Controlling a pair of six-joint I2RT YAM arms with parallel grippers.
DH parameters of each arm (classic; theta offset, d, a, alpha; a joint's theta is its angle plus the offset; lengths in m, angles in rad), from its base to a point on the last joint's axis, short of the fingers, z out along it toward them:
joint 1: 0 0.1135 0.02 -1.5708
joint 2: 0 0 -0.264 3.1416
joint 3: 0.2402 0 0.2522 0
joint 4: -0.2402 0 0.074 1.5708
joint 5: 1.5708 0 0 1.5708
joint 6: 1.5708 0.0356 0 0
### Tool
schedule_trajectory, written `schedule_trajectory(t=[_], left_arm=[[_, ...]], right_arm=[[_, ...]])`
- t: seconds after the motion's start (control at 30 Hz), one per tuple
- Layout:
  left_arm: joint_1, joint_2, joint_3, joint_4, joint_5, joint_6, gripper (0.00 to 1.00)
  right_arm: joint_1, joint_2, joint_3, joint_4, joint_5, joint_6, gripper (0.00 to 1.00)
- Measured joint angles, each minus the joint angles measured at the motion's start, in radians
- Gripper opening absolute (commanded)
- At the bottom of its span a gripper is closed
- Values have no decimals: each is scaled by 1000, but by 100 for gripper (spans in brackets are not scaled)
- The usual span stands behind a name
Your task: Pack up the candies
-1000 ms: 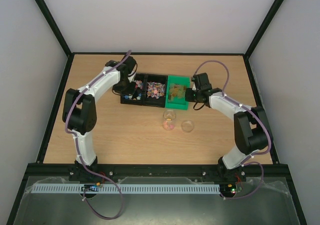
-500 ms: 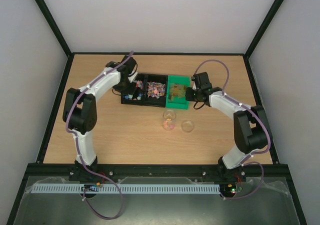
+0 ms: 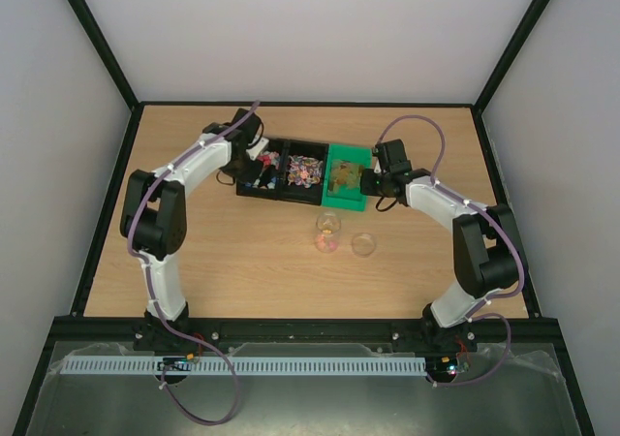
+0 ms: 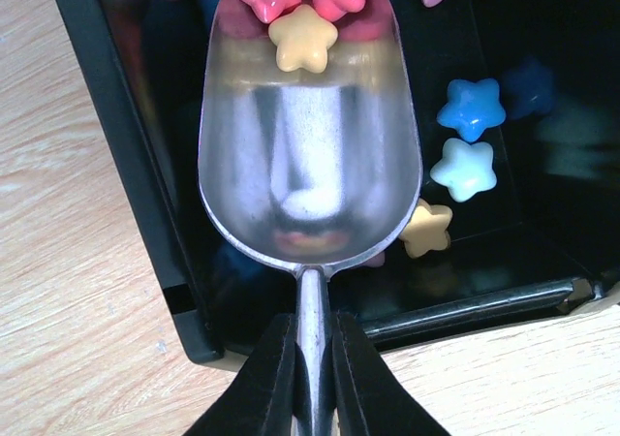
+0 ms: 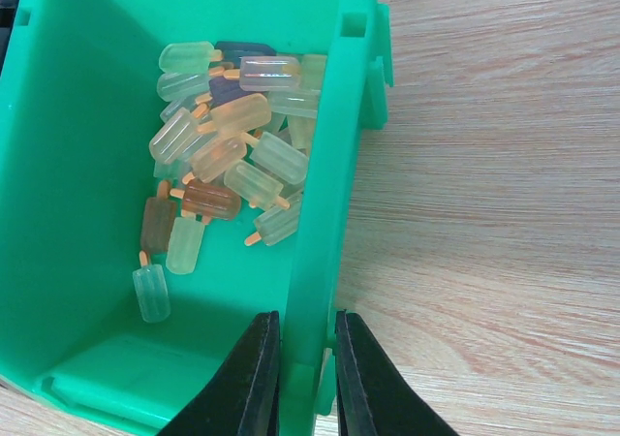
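Observation:
My left gripper has the pink and yellow stars at the scoop's tip (image 4: 302, 15), so it should tilt that tip up and lift before it goes to the clear cup (image 3: 327, 227).
My left gripper (image 4: 313, 325) is shut on the handle of a metal scoop (image 4: 310, 165). The scoop's bowl lies inside the left black bin (image 4: 126, 165). Pink and yellow star candies (image 4: 302, 37) sit at the scoop's tip, and blue, pale blue and yellow stars (image 4: 470, 109) lie loose on the bin floor. In the top view the left gripper (image 3: 254, 160) is over that bin. My right gripper (image 5: 307, 325) is shut on the right wall of the green bin (image 5: 325, 165), which holds popsicle-shaped candies (image 5: 218, 155). It shows in the top view (image 3: 371, 179) too.
A second black bin (image 3: 312, 196) with mixed-colour candies sits between the left black bin and the green bin (image 3: 346, 202). A clear cup (image 3: 328, 229) with some pink candies and a clear round lid (image 3: 363, 244) stand in front of the bins.
The row of bins has turned slightly, its left end now farther back. My left gripper has moved a little left with the scoop. The right gripper keeps its hold.

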Motion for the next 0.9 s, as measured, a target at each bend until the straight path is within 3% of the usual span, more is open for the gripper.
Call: schedule_trajectory(t=[0.57, 0.9], left_arm=[[-22, 21, 117, -231, -58, 113, 2], [-27, 67, 130, -139, -47, 103, 2]], right_arm=[[-1, 0, 0, 0, 1, -5, 1], [-9, 0, 0, 1, -24, -28, 1]])
